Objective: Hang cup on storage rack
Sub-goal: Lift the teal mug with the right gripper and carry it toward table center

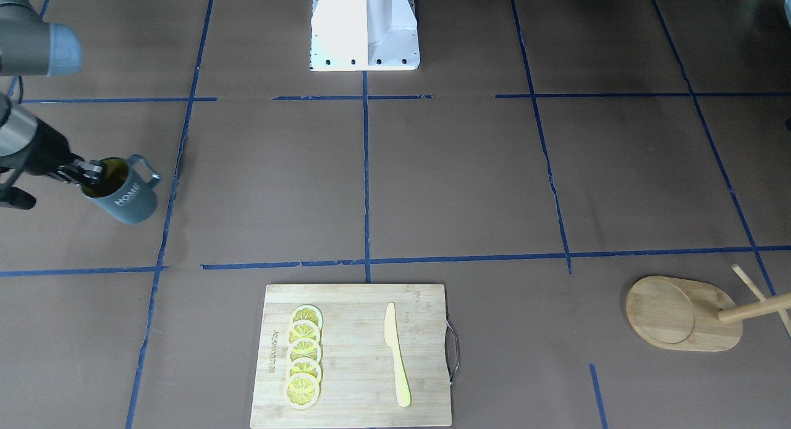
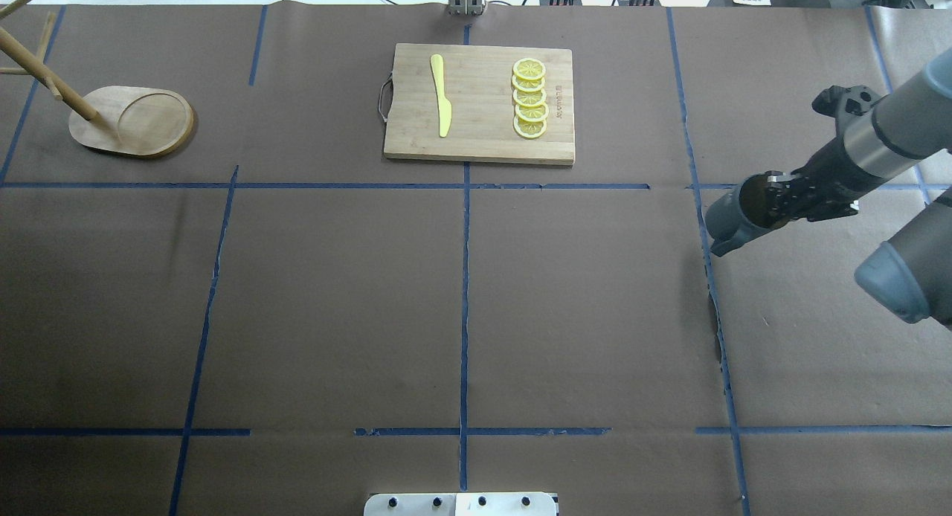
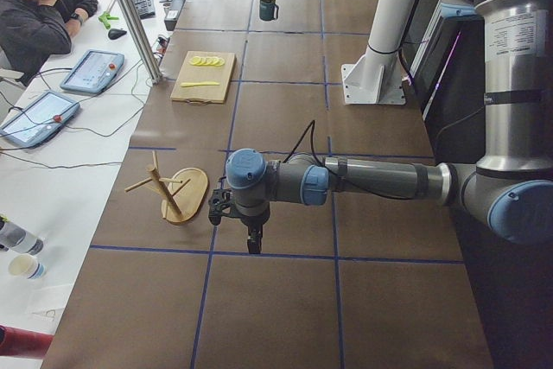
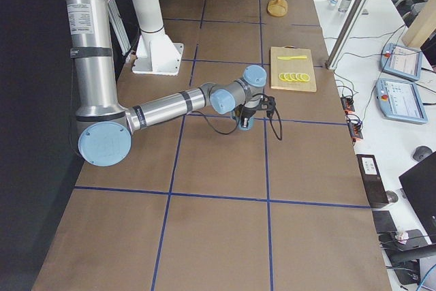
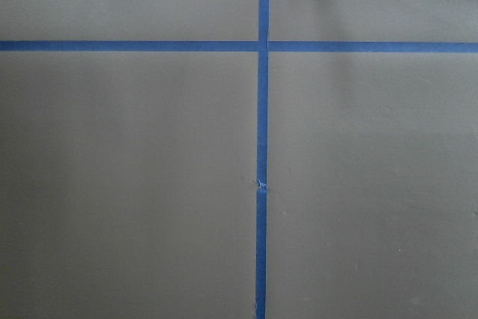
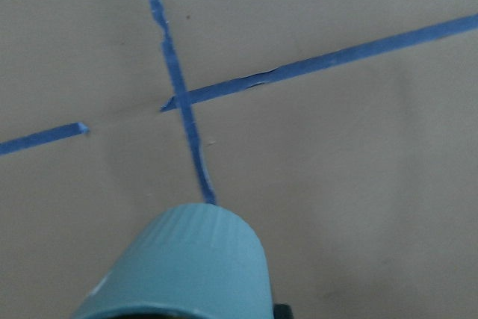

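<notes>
The cup's handle (image 1: 151, 170) points free toward the table's clear middle (image 1: 363, 185). My right gripper goes on carrying the cup there until the cup stands upright to be let go.
The cup (image 1: 126, 199), a teal-grey ribbed mug with white "HOME" lettering, hangs tilted above the table in my right gripper (image 1: 88, 172), which is shut on its rim. It also shows in the overhead view (image 2: 732, 217) and, from above, in the right wrist view (image 6: 187, 267). The storage rack (image 1: 680, 314) stands far across the table, with its pole (image 1: 751, 308) and thin pegs; the overhead view shows its base (image 2: 137, 122). My left gripper (image 3: 248, 235) hovers over the table near the rack (image 3: 177, 196); I cannot tell whether it is open or shut.
A wooden cutting board (image 1: 352, 355) with lemon slices (image 1: 304, 355) and a yellow knife (image 1: 395, 355) lies at the table's middle edge. The robot's white base (image 1: 364, 27) stands opposite. A person (image 3: 39, 15) sits beside the table with tablets.
</notes>
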